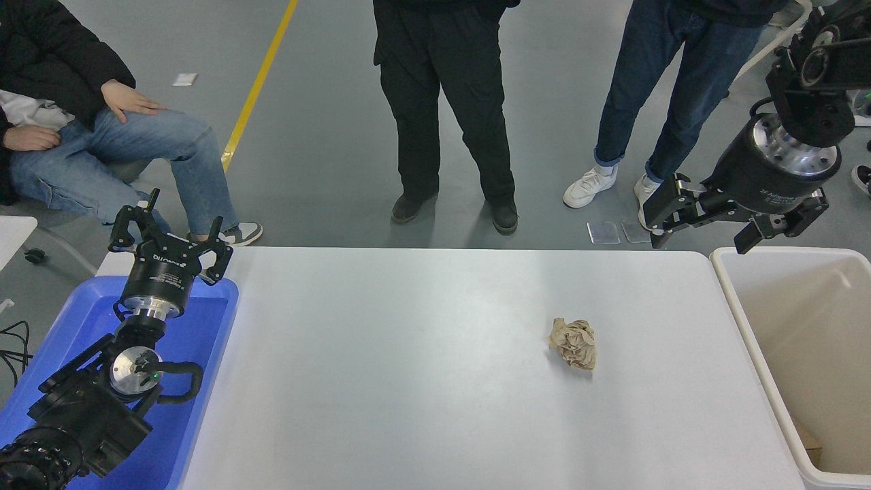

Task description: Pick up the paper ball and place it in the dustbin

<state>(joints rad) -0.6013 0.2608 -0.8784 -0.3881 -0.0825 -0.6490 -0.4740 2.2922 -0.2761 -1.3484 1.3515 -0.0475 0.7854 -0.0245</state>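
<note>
The paper ball [573, 344] will stay crumpled in one lump when I pick it up, because deep creases [578, 333] bunch the paper into a tight wad.
The tan-brown crumpled paper ball [573, 342] lies on the white table [408, 367], right of the middle. The cream-white dustbin [738, 306] stands at the table's right end, its beige inside showing. My right gripper [701, 238] is open and empty, held high above the table's far right corner by the bin's far rim, well up and to the right of the ball. My left gripper [169, 235] is open and empty, parked at the lower left over the blue tray.
A shallow blue tray [204, 340] sits at the table's left end under the left arm. Two people stand at the far side of the table and one sits at the upper left. A brown scrap [810, 442] lies in the bin.
</note>
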